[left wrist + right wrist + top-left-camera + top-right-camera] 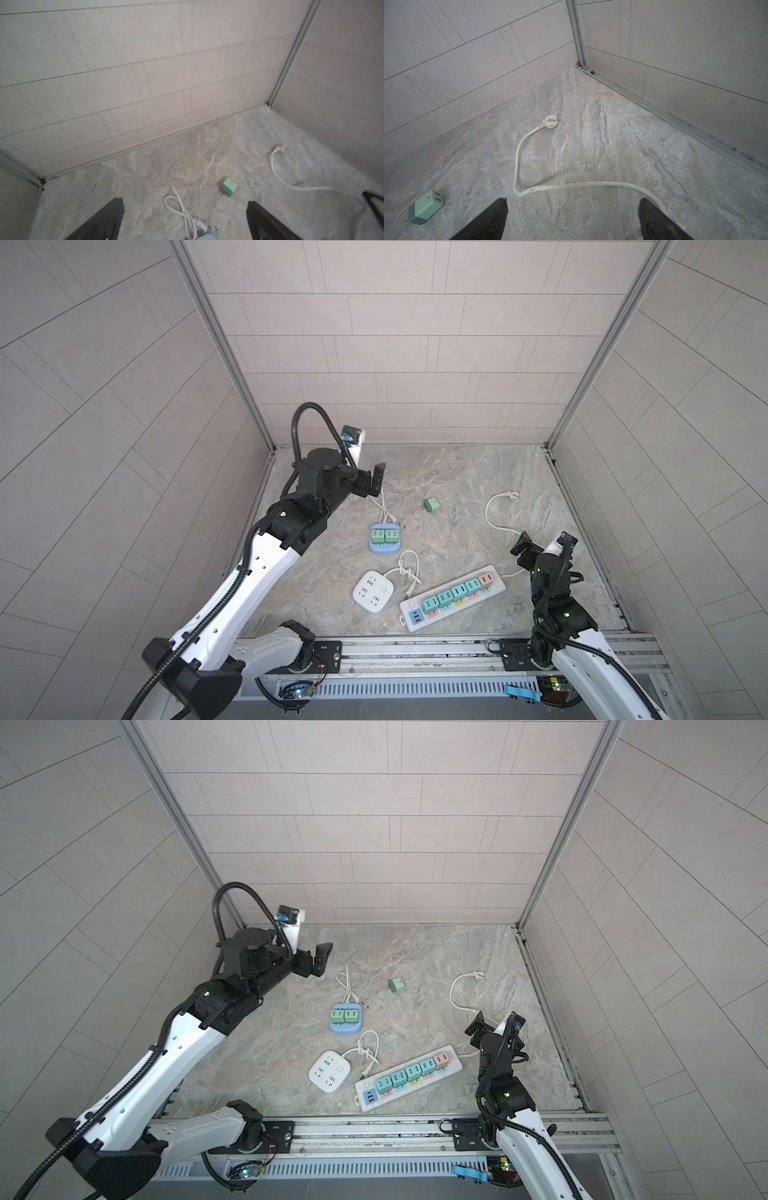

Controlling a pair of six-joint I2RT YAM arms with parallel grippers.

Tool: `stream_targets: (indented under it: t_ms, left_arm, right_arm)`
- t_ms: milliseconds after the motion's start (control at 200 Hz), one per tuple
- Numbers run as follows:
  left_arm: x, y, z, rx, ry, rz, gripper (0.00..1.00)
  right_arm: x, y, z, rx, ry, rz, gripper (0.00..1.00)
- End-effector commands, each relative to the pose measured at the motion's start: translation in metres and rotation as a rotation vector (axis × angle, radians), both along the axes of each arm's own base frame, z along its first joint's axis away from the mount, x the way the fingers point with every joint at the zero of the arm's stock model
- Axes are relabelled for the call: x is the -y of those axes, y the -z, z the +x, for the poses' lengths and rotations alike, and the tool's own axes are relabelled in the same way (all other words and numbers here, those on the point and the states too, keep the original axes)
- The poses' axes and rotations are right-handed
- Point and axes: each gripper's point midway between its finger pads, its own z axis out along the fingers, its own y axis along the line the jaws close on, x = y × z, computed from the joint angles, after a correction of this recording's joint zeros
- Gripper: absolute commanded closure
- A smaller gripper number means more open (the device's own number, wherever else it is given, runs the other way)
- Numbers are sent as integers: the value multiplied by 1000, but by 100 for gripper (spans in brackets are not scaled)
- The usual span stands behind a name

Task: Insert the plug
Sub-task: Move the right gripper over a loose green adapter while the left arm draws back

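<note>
My left gripper should back away and my right gripper should take the plug's body [429, 203], since the loose green plug's pins [407, 220] point toward my left gripper's side.
A loose green plug [432, 504] [396, 984] lies on its side on the stone floor, right of and beyond a small blue power strip [384, 551] [345, 1029] that has two green plugs seated in it. My left gripper [374, 484] [320, 961] hovers open and empty at the back left, above the strip's coiled white cord [178, 205]. In the left wrist view the gripper [185, 207] has the green plug [228, 187] ahead of one finger. My right gripper [524, 545] [573, 207] is open and empty over a white cable, with the green plug [425, 207] off to one side.
A long white power strip [496, 587] filled with several pastel plugs lies at the front right. A white square socket block [374, 592] sits left of it with a knotted cord. A white three-pin plug [513, 494] [550, 121] ends the long cable. Tiled walls close three sides.
</note>
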Motion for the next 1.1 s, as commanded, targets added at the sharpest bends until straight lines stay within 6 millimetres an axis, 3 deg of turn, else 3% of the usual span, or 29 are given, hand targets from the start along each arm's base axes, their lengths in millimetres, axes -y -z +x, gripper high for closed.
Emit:
stream_targets:
  t_ms: [0, 110, 185, 245, 345, 470, 550, 655, 731, 746, 856, 946, 1096]
  left_arm:
    - [2, 54, -21, -280, -55, -312, 0]
    - [5, 110, -32, -198, 5, -494, 0]
    - [0, 135, -46, -148, 35, -527, 0]
    - [6, 136, -61, -123, 124, -481, 0]
    - [-11, 148, -69, -211, 29, -425, 0]
    - [-57, 152, -75, -188, -189, -360, 0]
    - [-84, 143, -81, -99, -293, -389, 0]
    - [-133, 160, -85, -30, -551, -440, 0]
    - [-112, 161, -79, 58, -402, -334, 0]
    - [-108, 161, -79, 64, -378, -330, 0]
    - [-94, 172, -75, 5, -323, -313, 0]
    - [-101, 185, -71, -66, -390, -276, 0]
    - [-138, 219, -84, -190, -613, -206, 0]
  right_arm:
    - [9, -10, -3, 22, 69, 20, 0]
    - [11, -9, -3, 10, 85, 25, 0]
    - [10, -7, -2, 4, 84, 25, 0]
    - [10, -7, 1, -5, 84, 24, 0]
    - [9, -5, 5, -32, 87, 19, 0]
    - [3, -12, 15, -84, 86, 75, 0]
    - [-17, -23, 32, -112, 3, 135, 2]
    - [-44, -39, 53, -161, -98, 167, 6]
    - [-64, -48, 63, -194, -154, 139, 7]
    - [-70, -58, 68, -178, -170, 139, 7]
    - [-110, -65, 88, -222, -274, 101, 7]
    - [-137, -60, 105, -317, -328, 59, 7]
    - [-171, -41, 135, -459, -391, 37, 11]
